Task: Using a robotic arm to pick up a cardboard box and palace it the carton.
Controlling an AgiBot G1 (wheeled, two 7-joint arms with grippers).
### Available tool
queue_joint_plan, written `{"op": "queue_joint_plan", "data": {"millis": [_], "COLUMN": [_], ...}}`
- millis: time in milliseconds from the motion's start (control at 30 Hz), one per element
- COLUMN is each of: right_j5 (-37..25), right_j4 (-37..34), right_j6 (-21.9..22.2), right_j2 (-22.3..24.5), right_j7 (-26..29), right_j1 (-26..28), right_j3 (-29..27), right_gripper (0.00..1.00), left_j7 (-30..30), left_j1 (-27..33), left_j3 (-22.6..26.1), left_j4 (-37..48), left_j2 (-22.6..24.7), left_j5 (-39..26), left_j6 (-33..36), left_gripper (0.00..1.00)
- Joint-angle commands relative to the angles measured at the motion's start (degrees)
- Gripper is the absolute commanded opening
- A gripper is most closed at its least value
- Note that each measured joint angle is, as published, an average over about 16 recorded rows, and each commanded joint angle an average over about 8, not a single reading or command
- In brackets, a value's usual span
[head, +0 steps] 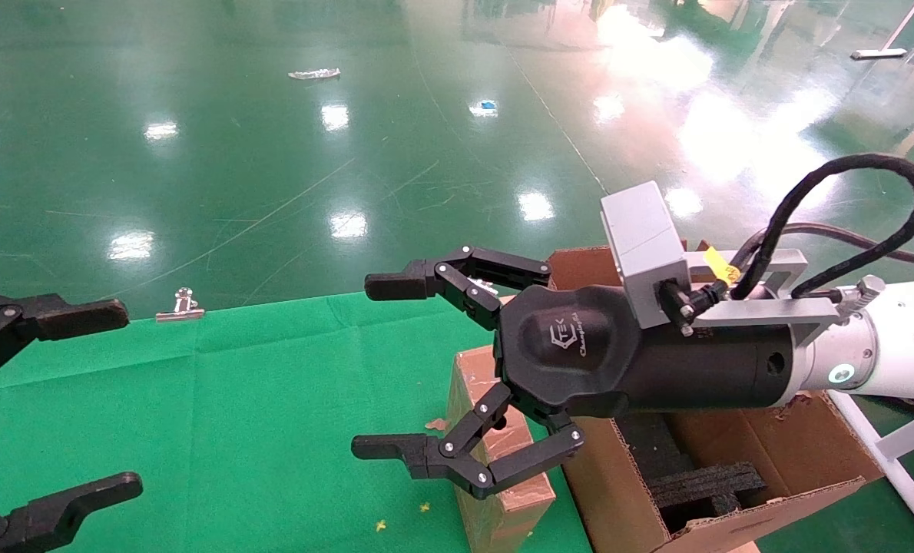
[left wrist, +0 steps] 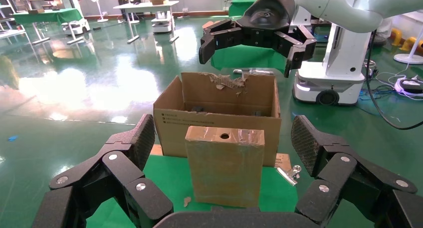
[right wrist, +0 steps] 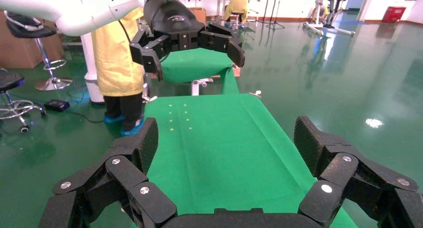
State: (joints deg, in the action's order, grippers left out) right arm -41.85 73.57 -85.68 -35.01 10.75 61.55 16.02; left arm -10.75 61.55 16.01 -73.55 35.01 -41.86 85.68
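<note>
My gripper is to lower the small taped cardboard box point(head: 511, 444), which will stand below the carton's rim because the carton has a deep gap point(head: 653, 446) beside its black foam.
The small taped cardboard box point(head: 503, 453) stands upright on the green cloth, close against the carton point(head: 779, 453). In the left wrist view the box point(left wrist: 225, 168) shows a round hole in its top edge, with the carton point(left wrist: 219, 115) behind it. My right gripper point(head: 384, 367), on the white arm with a glowing ring, is open and empty. It hovers above the box and the carton's near wall, as the left wrist view point(left wrist: 257, 38) also shows. My left gripper point(head: 88, 403) is open and empty at the table's left, facing the box.
Black foam blocks point(head: 703, 484) lie inside the carton. A metal binder clip point(head: 180, 306) sits at the table's far edge. Green cloth point(right wrist: 219, 143) stretches between the grippers. Glossy green floor lies beyond the table.
</note>
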Motion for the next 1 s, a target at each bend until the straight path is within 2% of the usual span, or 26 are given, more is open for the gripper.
{"op": "queue_joint_plan", "data": {"millis": [33, 633, 767, 1000], "right_j5": [0.0, -1.39, -6.06, -20.4], "right_j4": [0.0, 0.55, 2.39, 4.34], "right_j6": [0.0, 0.39, 0.87, -1.67], "right_j2": [0.0, -0.02, -0.38, -4.59], "right_j7": [0.0, 1.37, 4.39, 9.25], "right_j1": [0.0, 0.65, 3.52, 13.29], "right_j3": [0.0, 0.87, 3.34, 11.71], "right_gripper": [1.0, 1.0, 1.0, 1.0], "left_j7": [0.0, 0.01, 0.02, 0.04], "left_j1": [0.0, 0.01, 0.02, 0.04], "left_j3": [0.0, 0.02, 0.03, 0.06], "left_j4": [0.0, 0.02, 0.04, 0.06], "left_j2": [0.0, 0.0, 0.0, -0.01], "left_j5": [0.0, 0.01, 0.01, 0.03], "left_j6": [0.0, 0.0, 0.01, 0.01], "left_gripper": [1.0, 1.0, 1.0, 1.0]}}
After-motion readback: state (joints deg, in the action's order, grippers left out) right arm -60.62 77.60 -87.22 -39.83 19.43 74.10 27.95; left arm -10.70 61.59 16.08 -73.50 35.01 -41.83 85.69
